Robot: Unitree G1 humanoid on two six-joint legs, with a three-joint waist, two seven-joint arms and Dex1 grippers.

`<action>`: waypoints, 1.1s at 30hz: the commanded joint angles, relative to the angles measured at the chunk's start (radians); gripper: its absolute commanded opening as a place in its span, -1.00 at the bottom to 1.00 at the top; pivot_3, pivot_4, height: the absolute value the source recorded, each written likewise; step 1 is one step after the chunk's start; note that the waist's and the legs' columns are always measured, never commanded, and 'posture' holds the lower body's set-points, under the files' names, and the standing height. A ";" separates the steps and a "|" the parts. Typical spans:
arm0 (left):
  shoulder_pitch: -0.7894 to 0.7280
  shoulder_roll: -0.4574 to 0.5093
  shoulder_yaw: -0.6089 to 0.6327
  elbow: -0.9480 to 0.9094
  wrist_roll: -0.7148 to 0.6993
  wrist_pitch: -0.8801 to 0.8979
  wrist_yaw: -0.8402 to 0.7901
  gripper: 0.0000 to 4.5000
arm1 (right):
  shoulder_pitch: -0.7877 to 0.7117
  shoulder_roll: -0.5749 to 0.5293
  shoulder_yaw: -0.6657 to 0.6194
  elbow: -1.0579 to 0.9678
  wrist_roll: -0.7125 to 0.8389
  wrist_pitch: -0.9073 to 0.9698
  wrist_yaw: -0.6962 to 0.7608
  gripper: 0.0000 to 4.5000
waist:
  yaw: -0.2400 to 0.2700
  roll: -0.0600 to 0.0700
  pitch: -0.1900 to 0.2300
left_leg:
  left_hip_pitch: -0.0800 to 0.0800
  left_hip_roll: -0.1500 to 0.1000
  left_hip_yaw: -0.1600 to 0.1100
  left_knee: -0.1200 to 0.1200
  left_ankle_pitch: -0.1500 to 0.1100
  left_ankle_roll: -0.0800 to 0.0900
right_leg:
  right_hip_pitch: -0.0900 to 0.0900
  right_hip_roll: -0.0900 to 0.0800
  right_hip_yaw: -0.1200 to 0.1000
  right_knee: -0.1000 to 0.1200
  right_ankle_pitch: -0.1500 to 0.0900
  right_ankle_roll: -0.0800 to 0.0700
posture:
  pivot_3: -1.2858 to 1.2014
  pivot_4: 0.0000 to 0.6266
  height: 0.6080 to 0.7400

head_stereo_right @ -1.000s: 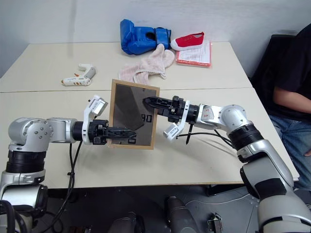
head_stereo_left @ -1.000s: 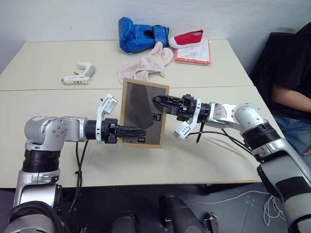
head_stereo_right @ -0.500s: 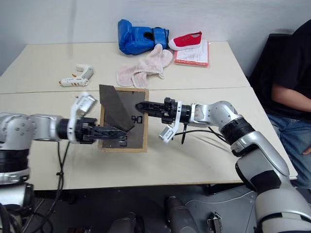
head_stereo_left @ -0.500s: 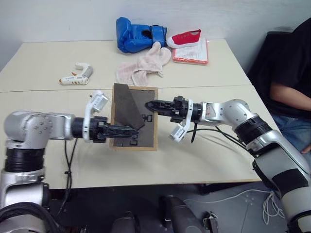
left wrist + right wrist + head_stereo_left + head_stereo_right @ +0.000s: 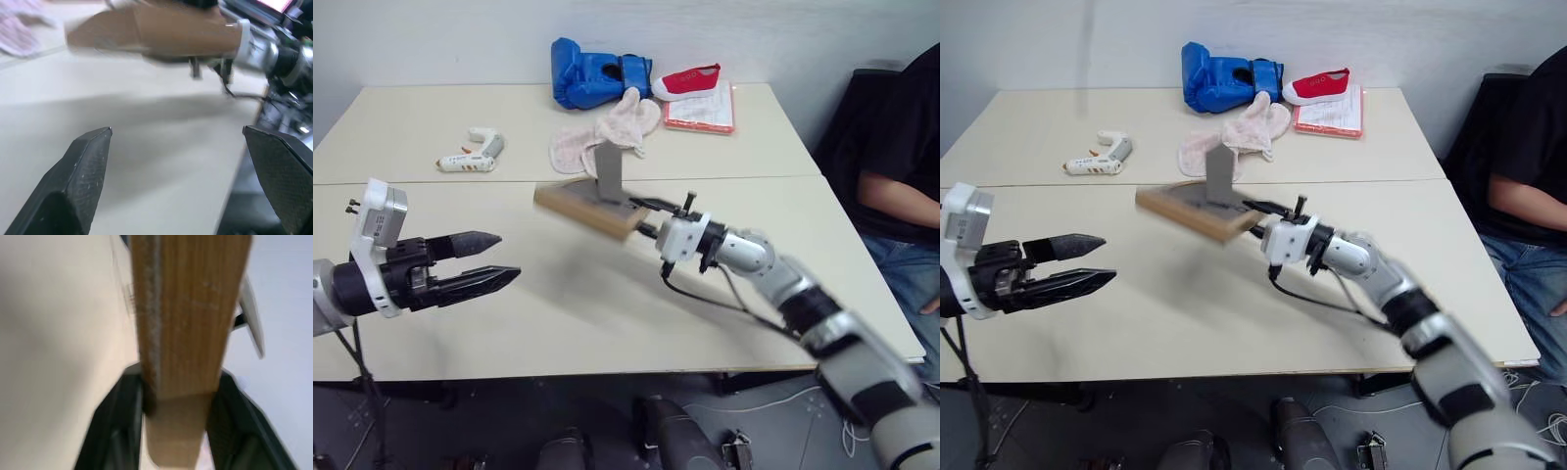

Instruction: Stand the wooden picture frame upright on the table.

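The picture frame's grey stand is pointing up. My right gripper should turn the frame upright, with the stand behind and the picture toward me, before it lowers the frame to the table.
My right gripper is shut on one edge of the wooden picture frame, holding it above the table. The frame lies nearly level, its dark back turned up and its grey stand sticking upward. In the right wrist view the light wood edge runs between the two black fingers. My left gripper is open and holds nothing, well to the left of the frame. From the left wrist view the frame appears beyond the spread fingertips.
At the table's far side lie a blue boxing glove, a red shoe on a pink-edged pad, a pink cloth and a white glue gun. A person sits at the right edge.
The left gripper has let go of the frame and drawn back to the left, open. The right gripper has tipped the frame from facing me to nearly level, stand up.
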 commanded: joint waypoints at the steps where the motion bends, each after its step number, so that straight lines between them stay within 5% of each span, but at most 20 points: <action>1: -0.002 -0.027 0.036 -0.046 -0.042 -0.034 0.087 1.00 | -0.017 0.006 -0.159 -0.224 0.394 0.483 0.166 -0.45 | 0.008 0.000 0.000 | -0.001 0.000 0.000 0.001 -0.001 0.001 | -0.001 0.000 0.000 0.000 0.000 0.000 | 0.03 -0.52 1.00; 8: 0.034 -0.018 0.003 -0.066 -0.061 -0.073 0.127 1.00 | -0.017 0.089 -0.253 -0.219 0.444 0.861 0.156 -0.45 | 0.010 0.000 0.000 | -0.002 0.000 0.000 0.000 -0.002 0.001 | -0.003 -0.001 -0.001 -0.004 0.000 0.000 | 0.03 -0.52 1.00; 20: 0.039 0.058 -0.044 -0.026 -0.087 -0.115 0.084 1.00 | 0.033 0.145 -0.336 -0.215 0.429 1.136 0.240 -0.45 | 0.008 0.000 0.000 | -0.005 -0.001 0.001 0.000 -0.001 0.001 | -0.006 -0.001 0.000 -0.004 0.000 0.000 | 0.03 -0.52 1.00; 25: 0.042 0.080 -0.076 0.006 -0.050 -0.165 0.055 1.00 | 0.085 0.125 -0.290 -0.262 0.321 1.084 0.282 -0.45 | 0.008 0.000 0.000 | -0.005 -0.001 0.001 -0.001 -0.001 0.001 | -0.006 -0.001 0.000 -0.004 0.000 -0.001 | 0.03 -0.52 1.00; 33: 0.021 0.092 -0.124 0.032 -0.042 -0.204 0.041 1.00 | 0.127 0.099 -0.291 -0.308 0.237 1.053 0.338 0.66 | 0.007 0.000 0.000 | -0.005 -0.001 0.002 -0.001 -0.001 0.001 | -0.006 -0.001 0.000 -0.004 0.000 -0.001 | 0.03 -0.52 1.00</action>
